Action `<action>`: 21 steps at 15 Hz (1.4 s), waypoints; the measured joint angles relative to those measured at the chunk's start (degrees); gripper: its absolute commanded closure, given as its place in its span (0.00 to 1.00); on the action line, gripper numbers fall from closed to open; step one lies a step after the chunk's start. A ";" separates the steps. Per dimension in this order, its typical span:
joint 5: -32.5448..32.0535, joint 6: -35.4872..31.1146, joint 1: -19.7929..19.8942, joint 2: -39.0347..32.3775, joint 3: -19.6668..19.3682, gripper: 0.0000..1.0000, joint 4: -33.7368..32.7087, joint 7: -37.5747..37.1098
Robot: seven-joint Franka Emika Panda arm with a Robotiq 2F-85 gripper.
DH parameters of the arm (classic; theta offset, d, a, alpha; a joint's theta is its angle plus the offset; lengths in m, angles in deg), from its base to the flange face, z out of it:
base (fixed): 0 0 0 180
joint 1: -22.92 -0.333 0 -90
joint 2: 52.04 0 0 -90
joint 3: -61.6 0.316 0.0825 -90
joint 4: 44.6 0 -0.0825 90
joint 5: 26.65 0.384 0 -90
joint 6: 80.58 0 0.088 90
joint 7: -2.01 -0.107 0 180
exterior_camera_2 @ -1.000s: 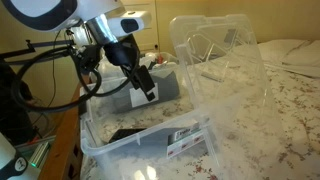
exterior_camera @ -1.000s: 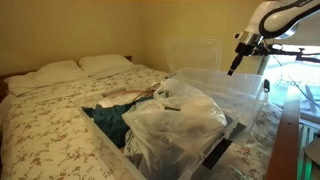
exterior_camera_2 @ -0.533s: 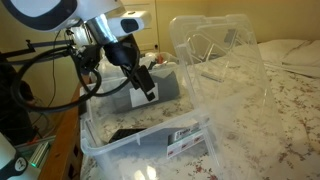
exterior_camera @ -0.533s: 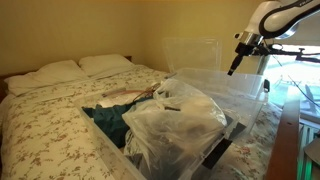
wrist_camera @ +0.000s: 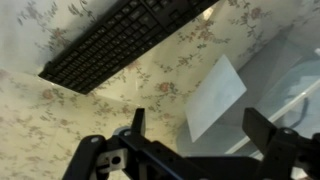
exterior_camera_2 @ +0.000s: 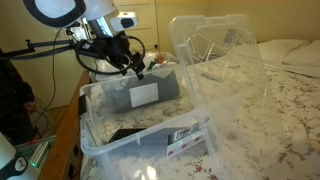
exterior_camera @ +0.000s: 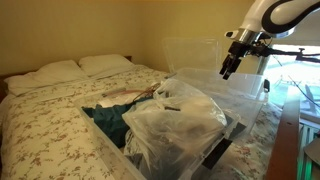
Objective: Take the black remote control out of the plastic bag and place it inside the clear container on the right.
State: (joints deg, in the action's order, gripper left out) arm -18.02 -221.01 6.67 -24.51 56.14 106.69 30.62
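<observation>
My empty gripper has a clear way to the uncovered plastic bag (exterior_camera: 180, 126), so I should keep going there until my fingers straddle the black remote control (exterior_camera: 172, 108).
The black keyboard (wrist_camera: 125, 40) lies flat on the floor of the clear container (exterior_camera_2: 190, 140), over the flowered sheet. It shows as a dark bar in an exterior view (exterior_camera_2: 125, 133). My gripper (wrist_camera: 200, 125) is open and empty, above the container's floor and beside the keyboard. It hangs over the container's far end in both exterior views (exterior_camera_2: 140, 70) (exterior_camera: 227, 68). The crinkled plastic bag (exterior_camera: 178, 120) sits in the neighbouring bin, to the left of the container (exterior_camera: 245, 90).
A white label (wrist_camera: 215, 95) is stuck on the side of a bin. A clear bin (exterior_camera: 100, 145) holds teal cloth (exterior_camera: 105, 118) and the bag. A clear lid (exterior_camera_2: 215, 45) stands upright behind the container. Pillows (exterior_camera: 80, 68) lie at the bed's head. Wooden footboard (exterior_camera: 288, 140).
My gripper has moved sideways and turned a little. The keyboard on the container's floor has not moved.
</observation>
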 measured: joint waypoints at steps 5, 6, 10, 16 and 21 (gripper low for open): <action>0.32 -0.01 -8.23 -0.33 4.25 0.00 -2.50 4.57; 0.32 -0.01 -9.61 -1.03 5.14 0.00 -3.61 5.59; 0.39 -0.08 -14.05 -6.12 8.66 0.00 -9.14 9.97; 0.40 -0.21 -13.77 -8.94 9.66 0.00 -11.14 12.21; 1.12 -0.50 -15.78 -10.59 14.15 0.00 -14.25 20.82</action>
State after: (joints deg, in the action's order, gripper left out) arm -16.90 -221.51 -9.11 -35.10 70.29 92.43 51.44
